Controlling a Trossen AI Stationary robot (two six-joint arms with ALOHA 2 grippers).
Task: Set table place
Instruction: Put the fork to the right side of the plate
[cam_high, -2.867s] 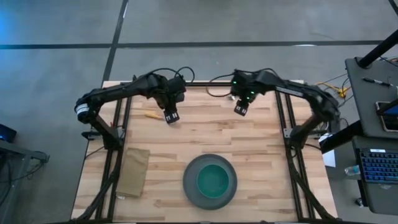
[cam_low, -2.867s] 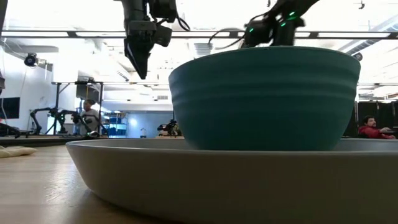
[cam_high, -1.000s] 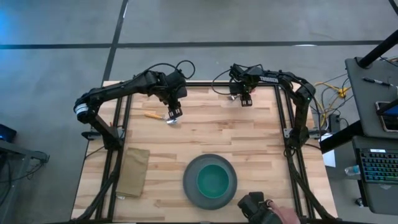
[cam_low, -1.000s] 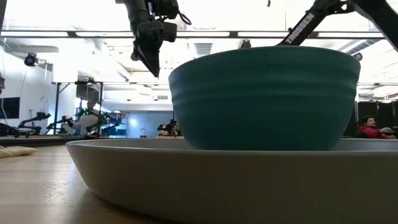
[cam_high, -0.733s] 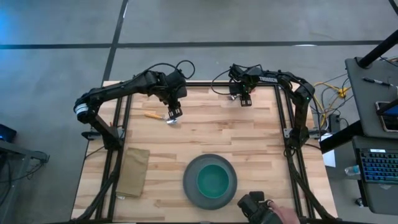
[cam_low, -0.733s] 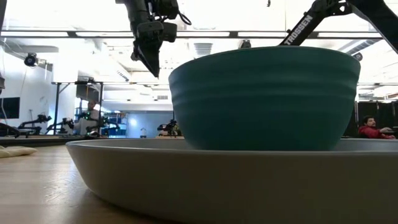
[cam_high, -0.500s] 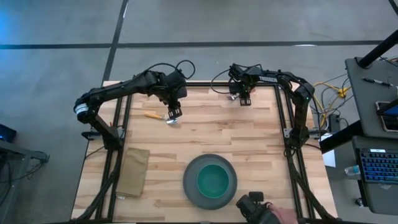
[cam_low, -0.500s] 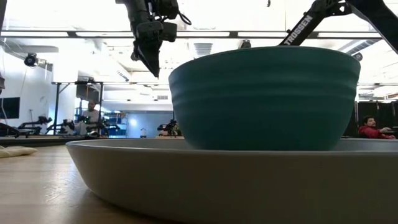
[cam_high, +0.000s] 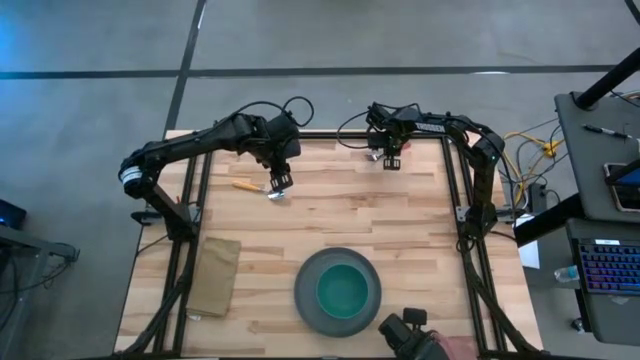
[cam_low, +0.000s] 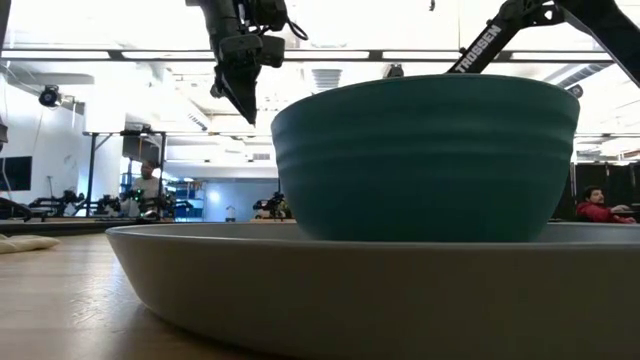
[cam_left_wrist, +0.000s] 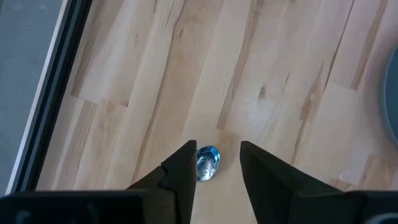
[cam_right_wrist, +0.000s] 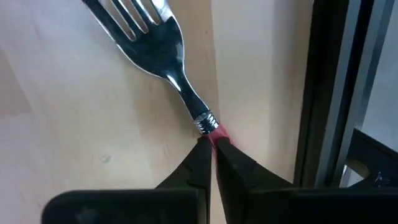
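Note:
Next, I open my right gripper, turn it in line with the red handle (cam_right_wrist: 217, 132) and grip the handle before carrying the fork (cam_right_wrist: 189, 99), which slants across its fingertips.
On the pale wooden table (cam_high: 400, 220), a fork (cam_right_wrist: 149, 31) with a red handle lies at the far edge, by the black rail. My right gripper (cam_high: 390, 161) (cam_right_wrist: 211, 146) is shut on it. A spoon with an orange handle (cam_high: 243, 185) lies at the far left. Its shiny bowl (cam_left_wrist: 207, 163) shows between the fingers of my open left gripper (cam_left_wrist: 216, 149) (cam_high: 279, 186), which hangs above it (cam_low: 243, 105) without touching. My right gripper pinches the fork's red handle (cam_right_wrist: 219, 132) between its two fingertips, right where the handle meets the metal neck. The fingers come from above and point down. The fork lies flat on the table, tines away from the fingers.
A grey plate (cam_high: 305, 300) holding a teal bowl (cam_high: 345, 292) sits near the front edge at the middle. A brown napkin (cam_high: 215, 275) lies at the near left. A person's hand with a dark object (cam_high: 412, 338) shows at the near edge, right of the plate.
My right gripper has come down and shut on the fork's handle at the far edge. The person's hand at the near edge has moved a little.

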